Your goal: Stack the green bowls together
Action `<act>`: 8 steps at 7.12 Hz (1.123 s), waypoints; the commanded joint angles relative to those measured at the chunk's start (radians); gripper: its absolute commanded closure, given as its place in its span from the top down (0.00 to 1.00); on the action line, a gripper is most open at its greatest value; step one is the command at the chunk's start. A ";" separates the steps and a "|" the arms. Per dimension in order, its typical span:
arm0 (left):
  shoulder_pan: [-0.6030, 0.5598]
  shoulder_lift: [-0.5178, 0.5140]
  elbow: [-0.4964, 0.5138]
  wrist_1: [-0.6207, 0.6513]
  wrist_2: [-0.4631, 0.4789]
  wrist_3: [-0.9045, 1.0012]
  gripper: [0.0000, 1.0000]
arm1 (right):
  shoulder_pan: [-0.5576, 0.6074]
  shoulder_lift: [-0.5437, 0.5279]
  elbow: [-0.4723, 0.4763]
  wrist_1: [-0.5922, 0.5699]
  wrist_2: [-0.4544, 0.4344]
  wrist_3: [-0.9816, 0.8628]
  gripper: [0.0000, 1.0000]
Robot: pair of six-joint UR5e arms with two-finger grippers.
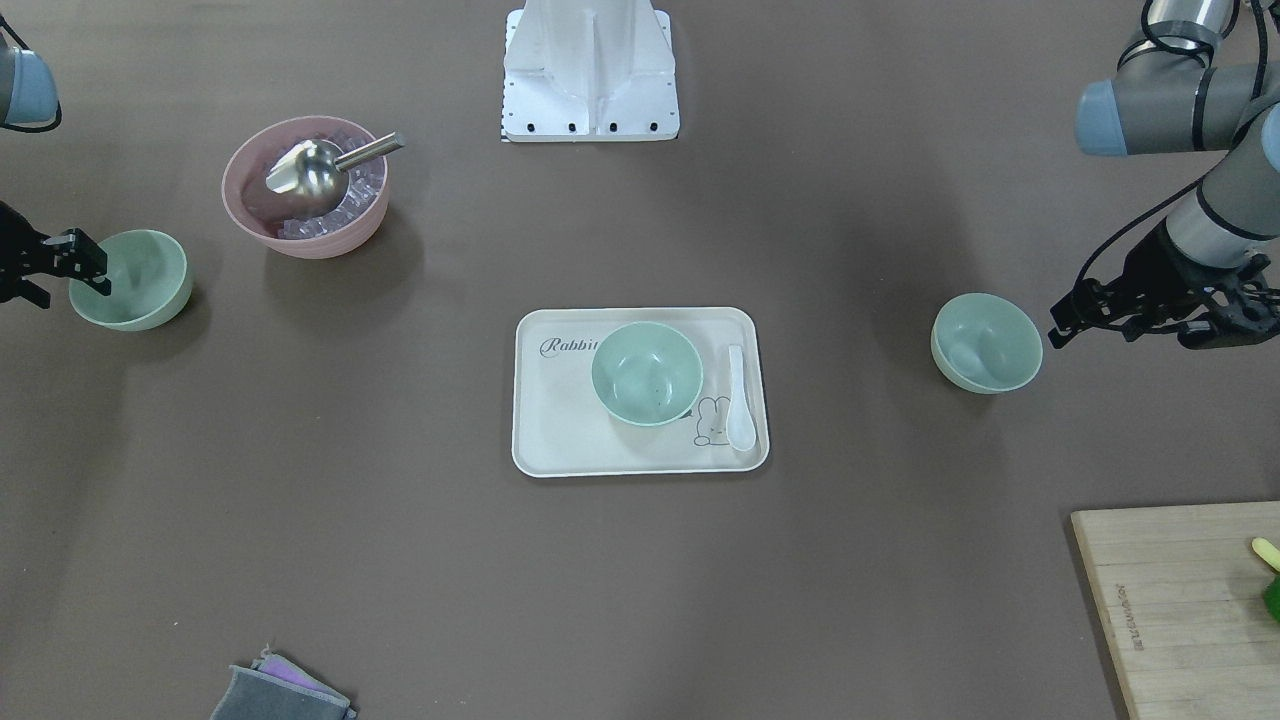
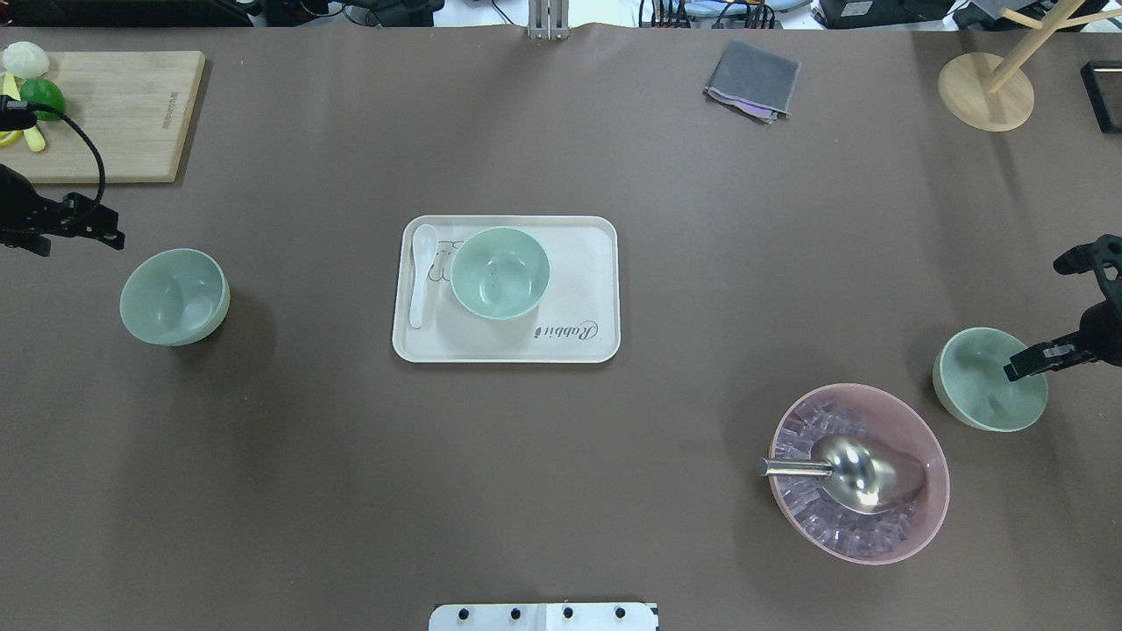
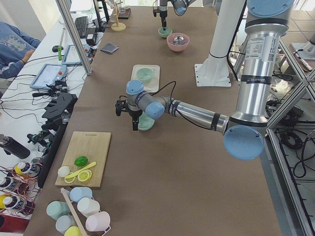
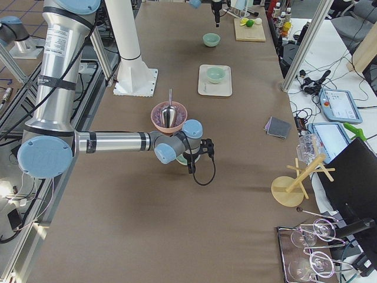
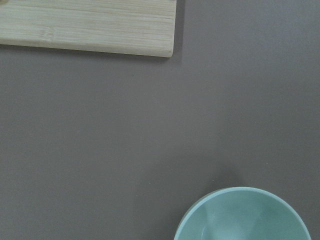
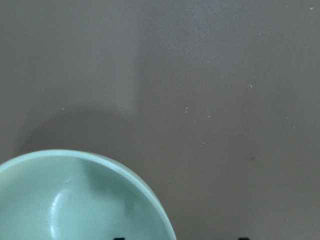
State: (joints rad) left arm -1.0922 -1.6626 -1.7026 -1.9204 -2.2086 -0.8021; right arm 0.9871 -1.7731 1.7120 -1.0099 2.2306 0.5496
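Observation:
I expect the third bowl to settle into the stack with its rim slightly higher when I lower it, because the empty green bowls narrow toward their bases.
Three pale green bowls are apart. One green bowl sits on the white tray. A second bowl stands on the table at my left. My left gripper is open beside it, clear of it. The third bowl stands at my right. My right gripper is open, with one finger over the bowl's inside and the other outside the rim.
A pink bowl of ice cubes with a metal scoop stands near the right bowl. A white spoon lies on the tray. A wooden cutting board is beyond the left gripper. A grey cloth and a wooden stand are at the far edge.

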 commanded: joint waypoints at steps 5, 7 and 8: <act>0.005 -0.029 0.070 -0.005 -0.002 0.003 0.97 | 0.031 0.021 0.038 -0.012 0.101 0.023 0.00; 0.087 -0.026 0.078 -0.009 0.000 0.008 0.93 | 0.097 0.087 0.031 -0.066 0.129 0.023 0.00; 0.103 -0.026 0.077 -0.009 0.000 0.006 0.91 | 0.125 0.130 0.035 -0.131 0.151 0.023 0.00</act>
State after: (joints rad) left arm -1.0225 -1.6895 -1.6267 -1.9287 -2.2095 -0.7948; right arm 1.0736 -1.6946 1.7431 -1.0713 2.3577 0.5721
